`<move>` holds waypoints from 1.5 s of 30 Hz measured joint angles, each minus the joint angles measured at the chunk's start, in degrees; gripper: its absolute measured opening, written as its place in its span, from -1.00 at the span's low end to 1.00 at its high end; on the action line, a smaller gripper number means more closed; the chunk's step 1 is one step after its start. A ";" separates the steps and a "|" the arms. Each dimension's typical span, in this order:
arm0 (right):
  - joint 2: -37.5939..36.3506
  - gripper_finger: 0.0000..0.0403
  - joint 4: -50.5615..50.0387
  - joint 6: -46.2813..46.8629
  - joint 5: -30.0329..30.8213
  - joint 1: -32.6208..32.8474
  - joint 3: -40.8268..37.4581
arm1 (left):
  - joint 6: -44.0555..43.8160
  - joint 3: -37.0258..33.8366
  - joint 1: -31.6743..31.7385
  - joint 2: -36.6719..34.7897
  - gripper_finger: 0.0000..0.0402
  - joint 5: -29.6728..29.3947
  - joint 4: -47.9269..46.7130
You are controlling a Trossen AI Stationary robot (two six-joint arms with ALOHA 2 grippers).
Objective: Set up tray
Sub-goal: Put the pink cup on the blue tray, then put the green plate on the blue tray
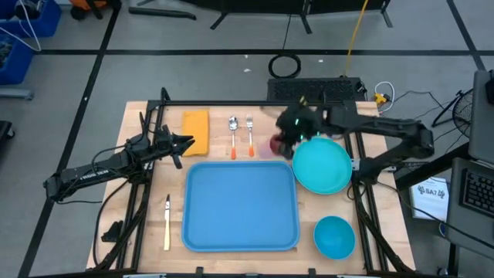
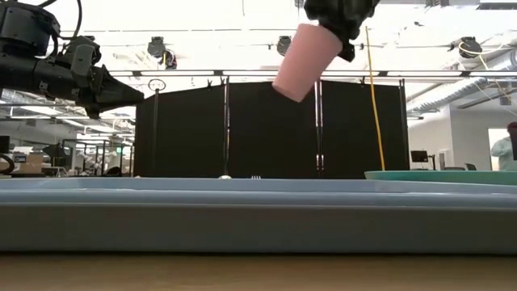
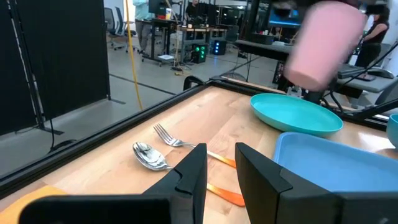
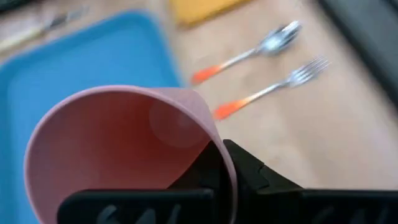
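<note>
The pink cup's base (image 2: 291, 87) is lowest and the tray corner (image 1: 275, 174) by the plate is empty, so the robot's right gripper should go on levelling and lowering the cup until it stands in that corner.
The light-blue tray (image 1: 241, 205) lies flat mid-table; its rim (image 2: 242, 212) fills the low view. My right gripper (image 1: 290, 130) hangs in the air over the tray's far right corner, beside the teal plate (image 1: 321, 164), shut on a pink cup (image 2: 305, 61). The cup (image 4: 124, 149) shows its open mouth in the right wrist view. My left gripper (image 1: 185, 141) hovers near the yellow cloth (image 1: 196, 131), its fingers (image 3: 193, 171) a narrow gap apart and holding nothing. My right gripper holds the pink cup by its rim wall (image 4: 221, 146), one finger inside the cup and one finger (image 4: 252, 174) outside. It comes from above. The cup is lifted clear and hangs tilted below the fingers, its base (image 2: 291, 90) lowest.
A spoon (image 1: 233, 135) and a fork (image 1: 250, 135) with orange handles lie beyond the tray's far edge. A knife (image 1: 167, 222) rests left of the tray, a blue bowl (image 1: 334, 235) near the right front corner. Black frame rails edge the table.
</note>
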 joint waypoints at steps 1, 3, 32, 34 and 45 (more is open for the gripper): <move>0.90 -1.00 -1.19 1.23 0.04 1.80 0.00 | -0.02 0.00 0.00 -0.01 -0.56 -0.01 0.04; 3.34 -1.00 -4.61 3.80 -0.16 4.43 0.00 | -0.02 0.00 -0.02 -0.01 -0.56 0.01 0.05; 21.48 -0.83 -5.52 2.36 -1.97 3.84 -0.02 | -0.23 0.01 0.00 0.00 -0.56 0.12 -0.18; 21.48 -0.72 -5.31 2.37 -1.99 3.84 -0.02 | -0.20 0.00 -0.02 -0.01 -0.56 0.14 -0.23; 16.10 -0.15 -5.79 5.22 -2.41 2.12 -0.04 | -0.14 0.01 -0.01 0.00 -0.56 0.31 -0.33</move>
